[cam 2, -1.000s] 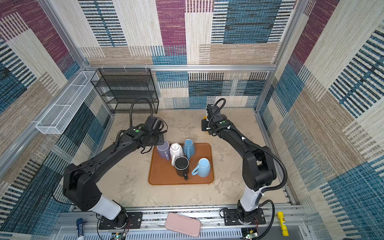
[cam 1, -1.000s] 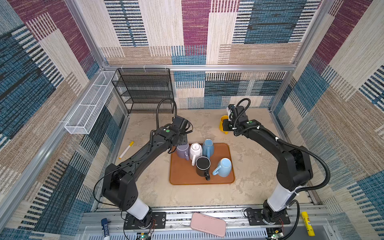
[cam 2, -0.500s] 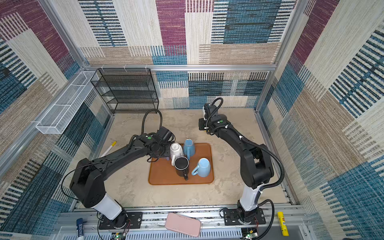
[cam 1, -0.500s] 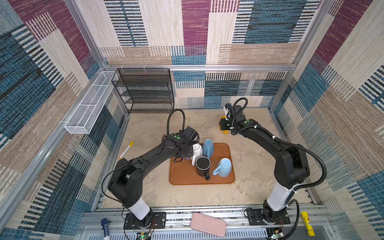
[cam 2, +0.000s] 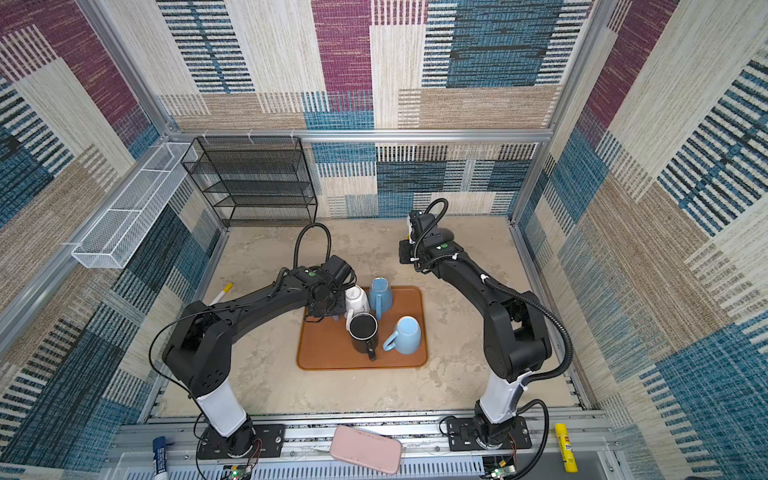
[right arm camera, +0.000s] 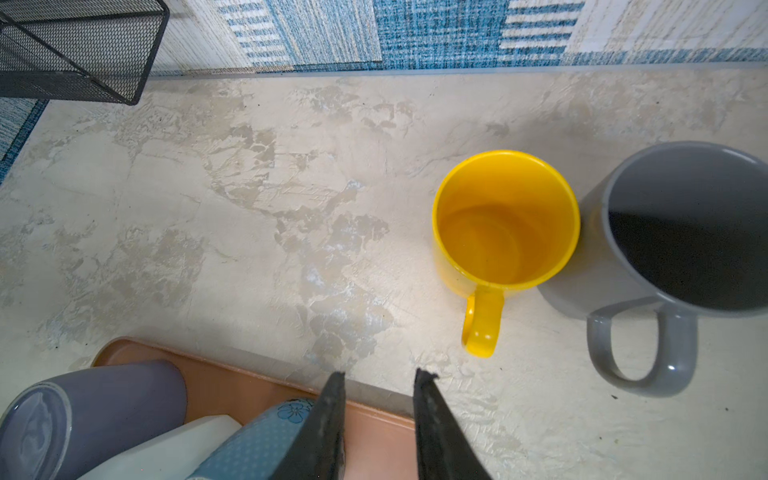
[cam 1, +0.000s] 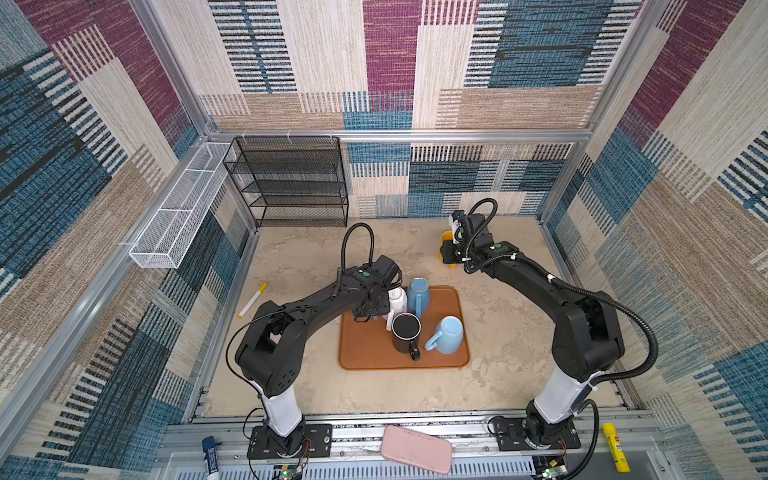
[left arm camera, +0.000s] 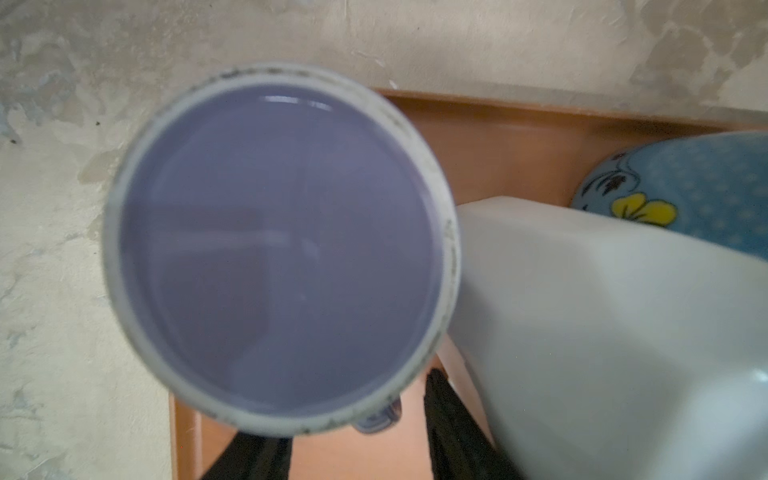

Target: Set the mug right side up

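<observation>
The white mug (left arm camera: 624, 328) is next to the upside-down purple mug, so the robot's left gripper should raise the purple mug by its handle (left arm camera: 379, 417) toward the right gripper before turning it upright.
A purple mug (left arm camera: 282, 245) stands upside down at the far left corner of the orange tray (cam 1: 365, 357), base up. My left gripper (left arm camera: 353, 432) hangs right over it and hides it in both top views. Its jaws are open, with a finger (left arm camera: 449, 419) on either side of the mug's handle (left arm camera: 378, 415), apart from it. The mug also shows in the right wrist view (right arm camera: 104, 407). My right gripper (right arm camera: 378, 376) is open and empty above the table at the tray's far edge, near an upright yellow mug (right arm camera: 505, 224).
The tray also holds a white mug (cam 1: 397, 297), a blue flowered mug (cam 1: 417, 293), an upright black mug (cam 1: 406, 332) and a light blue mug (cam 1: 446, 340). A grey mug (right arm camera: 685, 232) stands beside the yellow one. A black wire shelf (cam 1: 291, 183), white basket (cam 1: 178, 216) and marker (cam 1: 252, 299) are on the left.
My left gripper has swung from behind the purple mug to right above it, so the mug no longer shows in the top views. The right arm has barely shifted.
</observation>
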Tool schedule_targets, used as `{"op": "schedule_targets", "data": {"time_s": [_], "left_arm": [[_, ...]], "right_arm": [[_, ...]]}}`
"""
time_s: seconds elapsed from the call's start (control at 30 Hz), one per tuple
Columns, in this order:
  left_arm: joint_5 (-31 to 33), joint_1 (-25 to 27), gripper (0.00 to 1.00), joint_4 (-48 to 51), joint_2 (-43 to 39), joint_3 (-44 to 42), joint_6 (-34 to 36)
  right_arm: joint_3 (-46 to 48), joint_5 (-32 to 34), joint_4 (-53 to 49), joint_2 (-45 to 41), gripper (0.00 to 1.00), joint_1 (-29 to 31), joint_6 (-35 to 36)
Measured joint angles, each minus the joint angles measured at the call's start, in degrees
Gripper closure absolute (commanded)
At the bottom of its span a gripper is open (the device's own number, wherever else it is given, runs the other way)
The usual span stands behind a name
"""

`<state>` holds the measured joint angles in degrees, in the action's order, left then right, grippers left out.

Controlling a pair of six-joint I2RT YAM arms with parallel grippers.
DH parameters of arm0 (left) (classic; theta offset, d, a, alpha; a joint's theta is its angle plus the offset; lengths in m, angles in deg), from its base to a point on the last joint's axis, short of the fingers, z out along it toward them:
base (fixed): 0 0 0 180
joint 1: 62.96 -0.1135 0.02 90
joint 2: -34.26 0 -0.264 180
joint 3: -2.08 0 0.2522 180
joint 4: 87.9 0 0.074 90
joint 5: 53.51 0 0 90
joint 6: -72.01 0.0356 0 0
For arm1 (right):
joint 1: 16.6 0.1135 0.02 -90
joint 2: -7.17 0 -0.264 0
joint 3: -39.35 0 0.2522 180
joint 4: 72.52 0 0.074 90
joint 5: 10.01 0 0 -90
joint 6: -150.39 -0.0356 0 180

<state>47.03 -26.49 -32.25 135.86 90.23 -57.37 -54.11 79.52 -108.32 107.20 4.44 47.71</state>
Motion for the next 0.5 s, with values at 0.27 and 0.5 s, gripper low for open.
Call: {"op": "schedule_targets", "data": {"time_s": [0.27,0.5], "left_arm": [[1.3,-2.1,0.53,1.2,-1.8,-1.8,1.9],[1.7,-3.3,0.55,2.3,-2.9,-2.6,3.2]], "right_arm": [[0.7,0.0,0.2,-0.4,0.68,0.0,-0.2],[0.7,-0.1,0.2,-0.4,0.68,0.0,-0.2]]}}
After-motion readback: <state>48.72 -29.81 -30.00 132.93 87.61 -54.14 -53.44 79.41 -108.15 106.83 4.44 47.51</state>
